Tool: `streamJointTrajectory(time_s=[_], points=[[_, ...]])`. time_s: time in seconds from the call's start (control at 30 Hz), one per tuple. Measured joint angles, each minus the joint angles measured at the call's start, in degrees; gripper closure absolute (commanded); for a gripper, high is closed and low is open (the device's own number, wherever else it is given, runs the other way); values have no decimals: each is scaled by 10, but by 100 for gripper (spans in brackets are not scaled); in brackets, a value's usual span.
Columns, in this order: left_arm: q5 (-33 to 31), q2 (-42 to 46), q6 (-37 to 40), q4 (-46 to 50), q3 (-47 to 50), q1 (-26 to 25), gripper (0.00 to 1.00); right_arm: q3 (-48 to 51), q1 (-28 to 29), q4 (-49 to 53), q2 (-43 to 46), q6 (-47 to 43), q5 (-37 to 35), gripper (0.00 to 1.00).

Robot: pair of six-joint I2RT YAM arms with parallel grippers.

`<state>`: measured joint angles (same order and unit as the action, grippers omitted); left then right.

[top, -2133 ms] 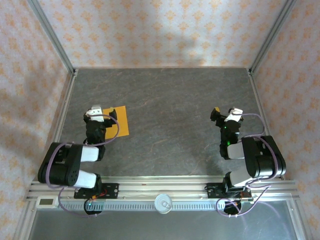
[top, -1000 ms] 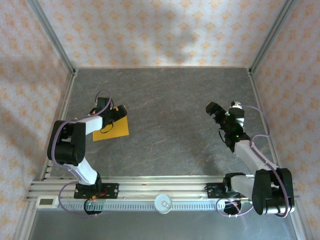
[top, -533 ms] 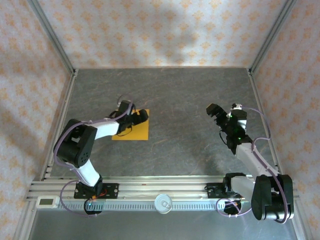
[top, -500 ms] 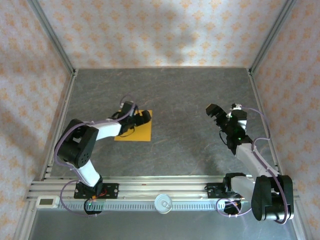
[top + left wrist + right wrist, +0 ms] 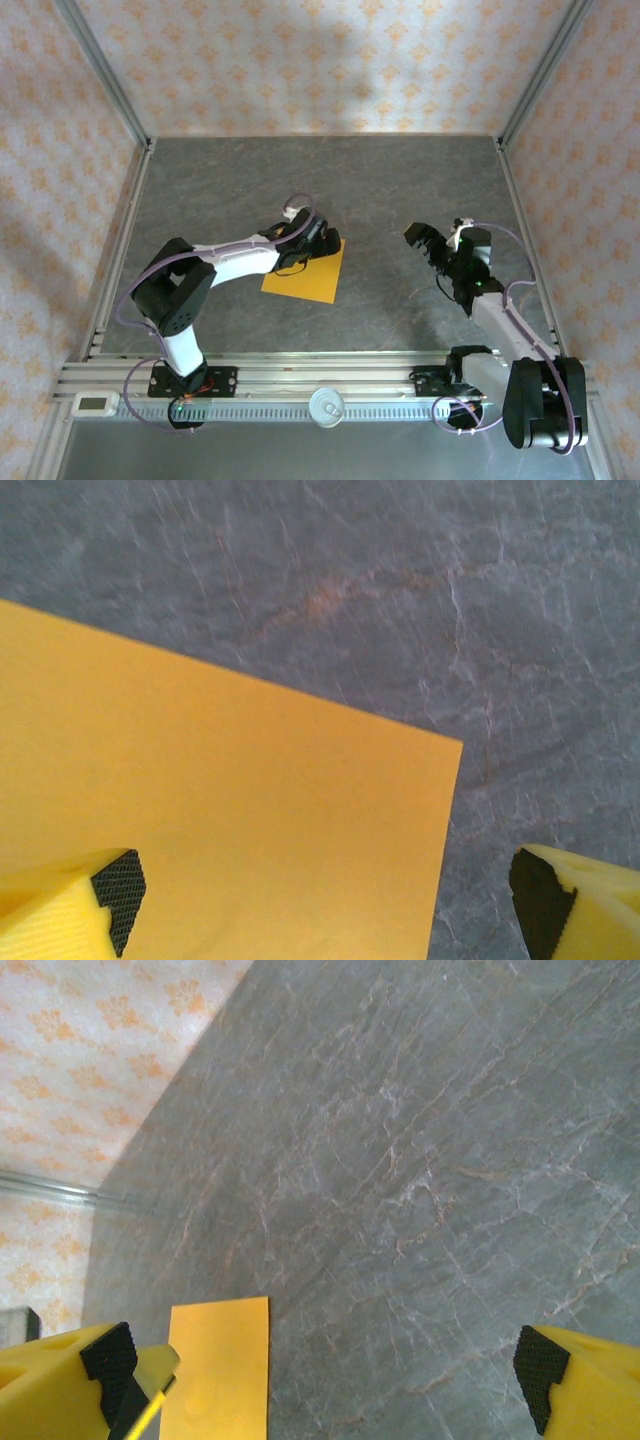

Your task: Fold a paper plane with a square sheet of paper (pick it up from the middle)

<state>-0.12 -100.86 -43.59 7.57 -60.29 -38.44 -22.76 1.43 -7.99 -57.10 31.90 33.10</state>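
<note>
My left gripper is slanting across the orange sheet's edge (image 5: 452,800) near its far corner, so next my left gripper moves back, straightens and pinches the sheet's middle (image 5: 306,269).
The square sheet of paper (image 5: 305,275) is bright orange and lies flat and unfolded on the grey table, a little left of centre. My left gripper (image 5: 318,241) hangs low over the sheet's far corner, open. In the left wrist view the sheet (image 5: 220,820) spreads under the left gripper (image 5: 325,915); one fingertip (image 5: 70,910) is over the paper and the other stands past its right edge. My right gripper (image 5: 424,241) is open above bare table to the right, apart from the sheet (image 5: 220,1370). The paper plane is out of view.
The table (image 5: 400,180) is dark grey stone-patterned, boxed in by patterned walls with metal rails (image 5: 110,100) at the left and right. Bare table lies between the sheet and the right gripper (image 5: 325,1390).
The left arm has reached out to the right, and the orange sheet has slid with it from the table's left side toward the middle. The right gripper has shifted slightly left.
</note>
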Motion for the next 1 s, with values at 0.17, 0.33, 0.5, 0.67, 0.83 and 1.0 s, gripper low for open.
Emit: streamJointTrajectory(time_s=[0.17,0.33,0.5,0.67,0.83,1.0], points=[[-28,0,66,108,-54,2,3,-1,0,38,1,-10,16,0],[-38,-30,130,191,-111,2,2,-9,0,63,-2,-15,33,0],[-36,-81,162,252,-149,2,2,-16,0,75,-10,-15,50,0],[-27,-121,171,281,-173,2,2,-18,0,87,-16,-15,59,0],[-8,-138,171,297,-195,2,2,-28,0,104,-18,-20,59,0],[-1,-140,171,306,-204,2,2,-37,0,117,-22,-25,59,0]])
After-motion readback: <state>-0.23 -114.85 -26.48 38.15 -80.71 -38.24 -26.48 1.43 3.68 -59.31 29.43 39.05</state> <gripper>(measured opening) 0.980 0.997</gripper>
